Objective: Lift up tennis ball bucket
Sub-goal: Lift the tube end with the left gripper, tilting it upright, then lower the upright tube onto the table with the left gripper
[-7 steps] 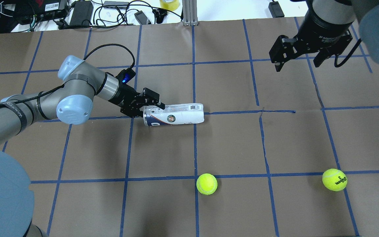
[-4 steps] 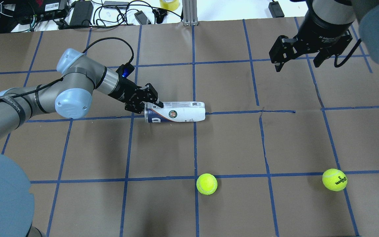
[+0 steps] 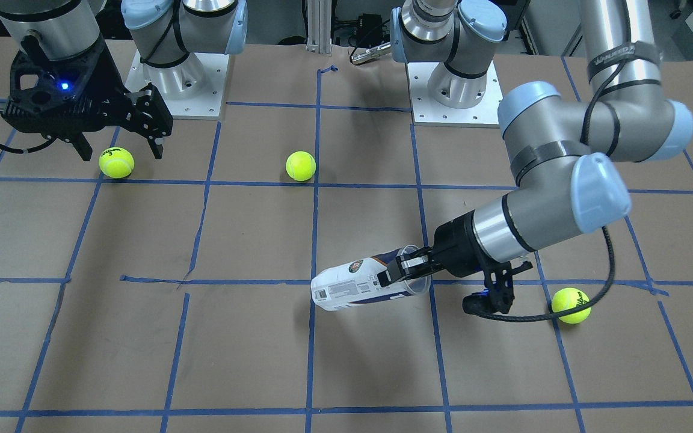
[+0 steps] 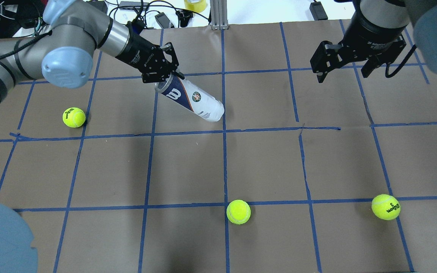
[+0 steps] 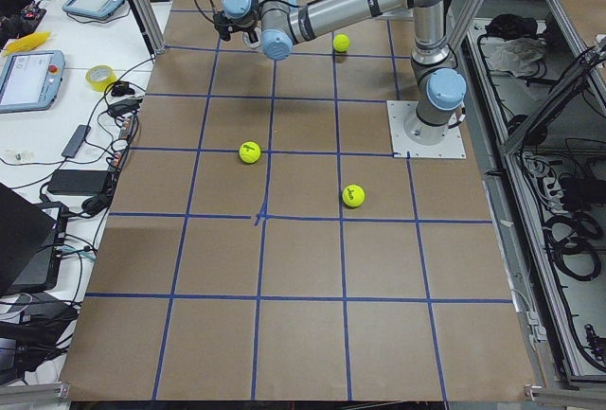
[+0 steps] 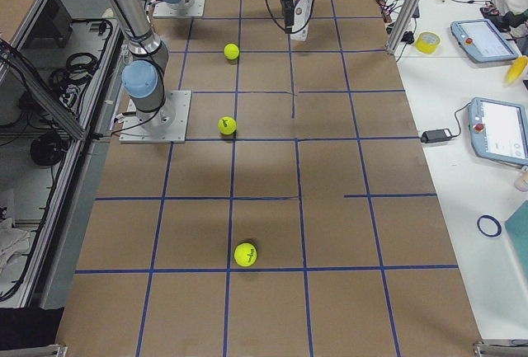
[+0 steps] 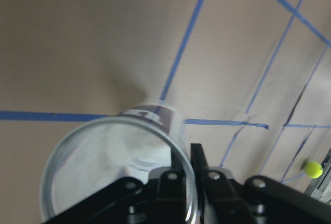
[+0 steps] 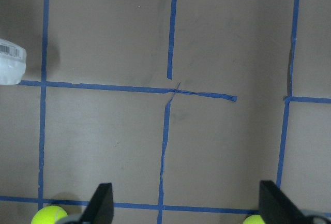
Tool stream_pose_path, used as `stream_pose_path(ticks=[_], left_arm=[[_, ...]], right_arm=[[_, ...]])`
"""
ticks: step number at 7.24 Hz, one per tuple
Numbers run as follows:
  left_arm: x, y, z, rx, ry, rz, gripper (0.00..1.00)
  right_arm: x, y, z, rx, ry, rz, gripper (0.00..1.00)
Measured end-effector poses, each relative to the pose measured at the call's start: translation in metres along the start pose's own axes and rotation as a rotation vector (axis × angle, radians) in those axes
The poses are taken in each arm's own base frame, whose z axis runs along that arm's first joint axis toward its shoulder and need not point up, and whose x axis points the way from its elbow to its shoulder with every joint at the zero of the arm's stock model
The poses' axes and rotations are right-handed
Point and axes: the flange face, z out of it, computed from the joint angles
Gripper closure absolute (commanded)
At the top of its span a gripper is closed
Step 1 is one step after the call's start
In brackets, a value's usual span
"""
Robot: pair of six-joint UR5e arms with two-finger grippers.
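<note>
My left gripper should turn the closed end (image 3: 324, 291) down and stand the bucket upright before opening, because the tennis ball bucket (image 3: 366, 282) is tilted far over in its fingers.
The tennis ball bucket (image 4: 190, 99) is a clear tube with a white and navy label. It hangs tilted above the brown table, closed end down and to the right. My left gripper (image 4: 168, 74) is shut on its open rim, one finger inside and one outside. The front view shows the same grip (image 3: 402, 272) on the bucket (image 3: 355, 284), with its shadow on the table below. In the left wrist view the bucket's rim (image 7: 116, 168) fills the lower left. My right gripper (image 4: 341, 71) is open and empty, high at the far right; the bucket's end (image 8: 10, 63) shows in its wrist view.
Five yellow-green tennis balls lie on the table: one at the left (image 4: 74, 117), one at the front middle (image 4: 238, 212), one at the front right (image 4: 385, 207), and one farther out toward each end. Blue tape lines grid the table. Cables and electronics (image 4: 89, 15) lie beyond the far edge.
My left arm has raised the bucket off the table and carried it toward the far side; it went from lying flat to hanging tilted. The left ball came into view. The right arm stayed put.
</note>
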Motion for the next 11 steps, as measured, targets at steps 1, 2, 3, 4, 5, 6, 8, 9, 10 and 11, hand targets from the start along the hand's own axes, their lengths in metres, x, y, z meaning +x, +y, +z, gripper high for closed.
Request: stream_pose_path(ticks=[1, 2, 3, 4, 5, 6, 8, 9, 10, 11], left_arm=[[0.020, -0.003, -0.019, 0.052, -0.064, 0.028, 1.00], [0.041, -0.003, -0.028, 0.118, -0.176, 0.103, 1.00], [0.057, -0.002, -0.033, 0.170, -0.290, 0.223, 1.00], [0.067, -0.004, -0.031, 0.198, -0.364, 0.336, 1.00], [0.075, -0.004, -0.019, 0.207, -0.415, 0.419, 1.00], [0.081, -0.001, 0.002, 0.192, -0.457, 0.484, 1.00], [0.084, 0.002, 0.031, 0.152, -0.493, 0.557, 1.00], [0.083, 0.002, 0.038, 0.140, -0.500, 0.565, 1.00], [0.079, 0.003, 0.044, 0.126, -0.505, 0.565, 1.00], [0.074, 0.003, 0.049, 0.115, -0.508, 0.561, 1.00]], right_arm=[[0.000, 0.000, 0.000, 0.000, 0.000, -0.001, 0.00], [0.000, 0.000, 0.000, 0.000, 0.000, -0.001, 0.00], [0.000, 0.000, 0.000, 0.000, 0.000, -0.001, 0.00], [0.000, 0.000, 0.000, -0.001, 0.000, -0.001, 0.00], [0.001, 0.000, 0.000, -0.001, 0.000, 0.000, 0.00], [0.000, 0.000, 0.000, 0.000, 0.000, 0.000, 0.00], [0.000, 0.000, 0.000, 0.000, 0.000, -0.001, 0.00], [0.000, 0.000, 0.000, 0.000, 0.000, -0.001, 0.00], [0.000, 0.000, 0.000, 0.000, 0.000, -0.001, 0.00], [0.000, 0.000, 0.000, 0.000, 0.000, -0.001, 0.00]])
